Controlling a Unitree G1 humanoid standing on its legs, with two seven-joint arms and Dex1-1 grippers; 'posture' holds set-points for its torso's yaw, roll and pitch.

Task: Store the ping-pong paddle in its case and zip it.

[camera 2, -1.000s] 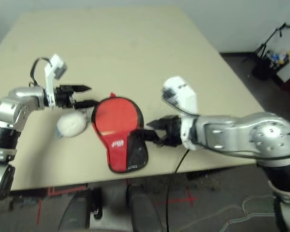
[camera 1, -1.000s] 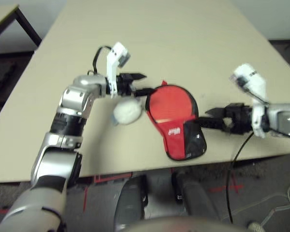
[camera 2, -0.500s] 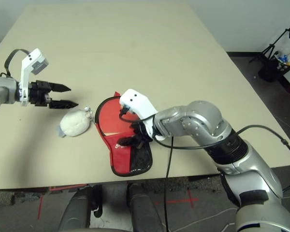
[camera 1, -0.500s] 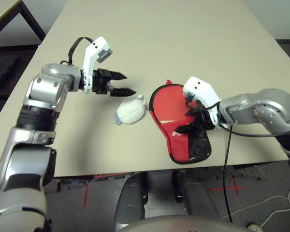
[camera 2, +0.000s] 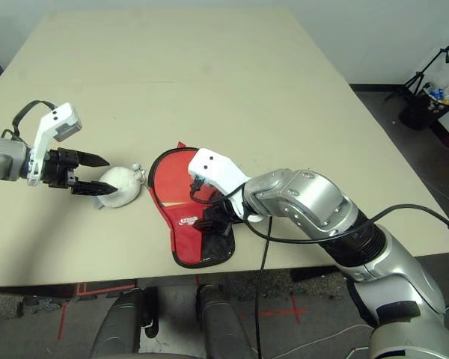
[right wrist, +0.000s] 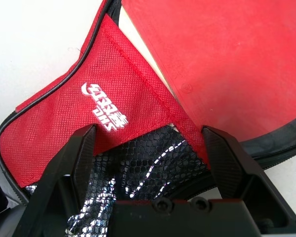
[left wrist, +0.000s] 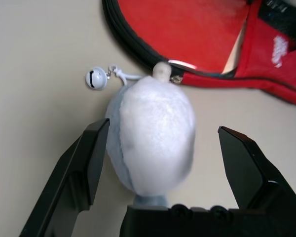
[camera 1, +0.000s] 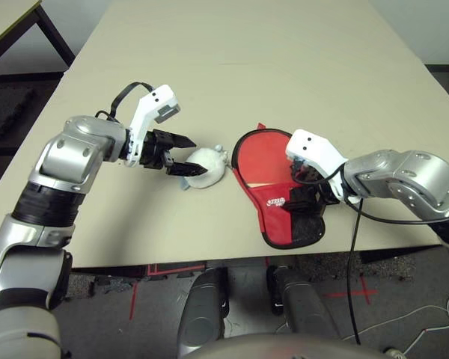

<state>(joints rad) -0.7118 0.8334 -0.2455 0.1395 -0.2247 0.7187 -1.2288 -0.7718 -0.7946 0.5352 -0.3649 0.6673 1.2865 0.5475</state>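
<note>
Next, my left gripper pulls the plush ball on the zipper (camera 1: 207,167) around the case's rounded end (camera 1: 260,134), because the ball lies on the other side of the case from my right gripper.
The red case (camera 1: 273,217) lies unzipped near the table's front edge, its flap with the white logo (right wrist: 106,106) and black mesh pocket (right wrist: 138,170) at the near end. Inside it lies the ping-pong paddle (right wrist: 227,59), red face up; its handle is hidden under the flap. My right gripper (camera 1: 301,196) hovers open just above the flap, one finger on each side of the mesh pocket. My left gripper (camera 1: 198,157) is open, and its fingers (left wrist: 89,158) straddle the pale plush ball (left wrist: 153,133) without pressing it.
The plush ball lies on the table next to the case, with a small silver bell (left wrist: 95,78) beside it. The beige table (camera 1: 247,67) stretches far behind. Its front edge runs close below the case.
My left gripper has moved away from the case and now brackets the plush ball. My right gripper has slid a little down the case to the mesh pocket end.
</note>
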